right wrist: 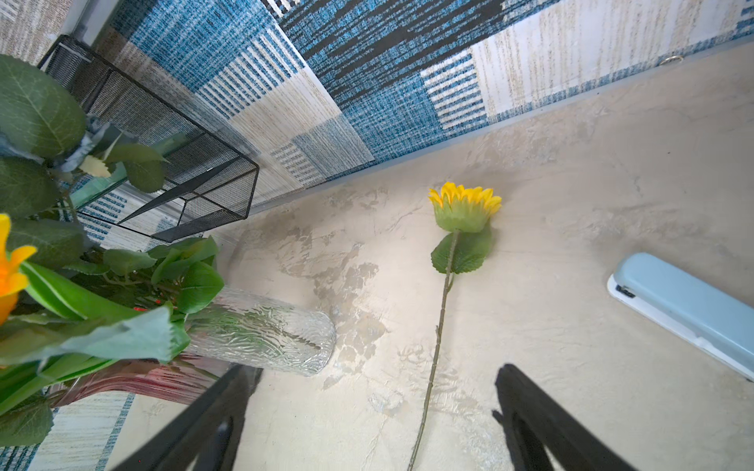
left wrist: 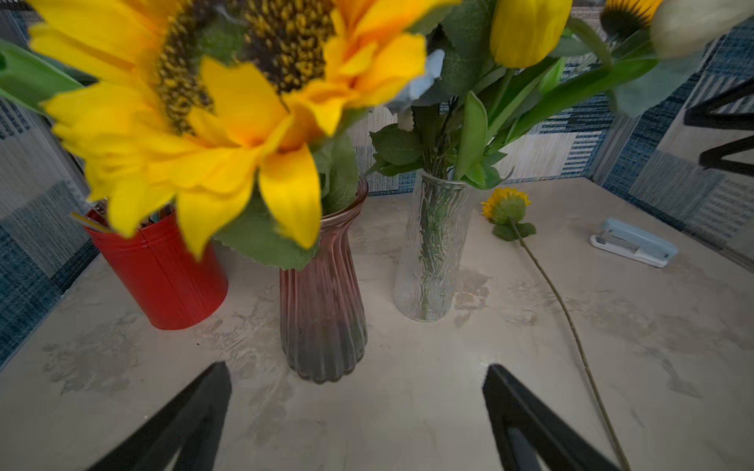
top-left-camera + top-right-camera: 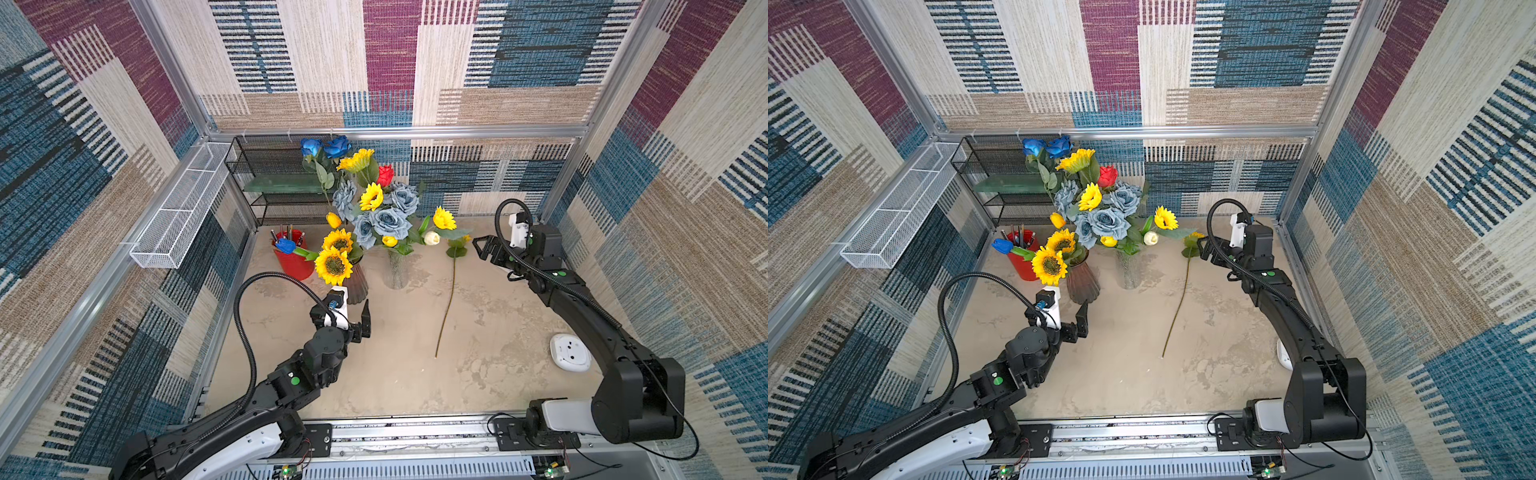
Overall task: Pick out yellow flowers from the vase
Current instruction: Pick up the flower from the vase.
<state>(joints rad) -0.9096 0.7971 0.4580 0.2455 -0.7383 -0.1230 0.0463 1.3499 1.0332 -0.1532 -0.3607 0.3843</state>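
Note:
My left gripper should be the one to reach for the big sunflowers [image 3: 337,241], because they lean toward it, far from my right gripper. It should pull the front one [image 3: 333,265] out and hand it over.
Two big sunflowers [image 3: 332,264] stand in a ribbed pink-brown vase [image 3: 356,286]. A clear glass vase [image 3: 397,270] holds more sunflowers [image 3: 371,196], yellow tulip buds [image 3: 389,240] and grey-blue roses. One sunflower [image 3: 451,286] lies flat on the table, its head [image 1: 465,204] toward the back wall. My left gripper [image 2: 357,375] is open and empty, just in front of the pink-brown vase [image 2: 322,310] and below the sunflower blooms [image 2: 212,102]. Over the lying flower's head end, my right gripper [image 1: 377,375] is open and holds nothing. Its stem [image 1: 434,354] shows between the fingers.
A red pot [image 3: 293,262] with pens stands left of the vases, with a black mesh shelf [image 3: 266,174] behind them. A white mesh basket [image 3: 178,212] hangs on the left wall. A light-blue stapler [image 1: 685,306] lies by the right arm, and a white round device [image 3: 570,352] lies nearer the front.

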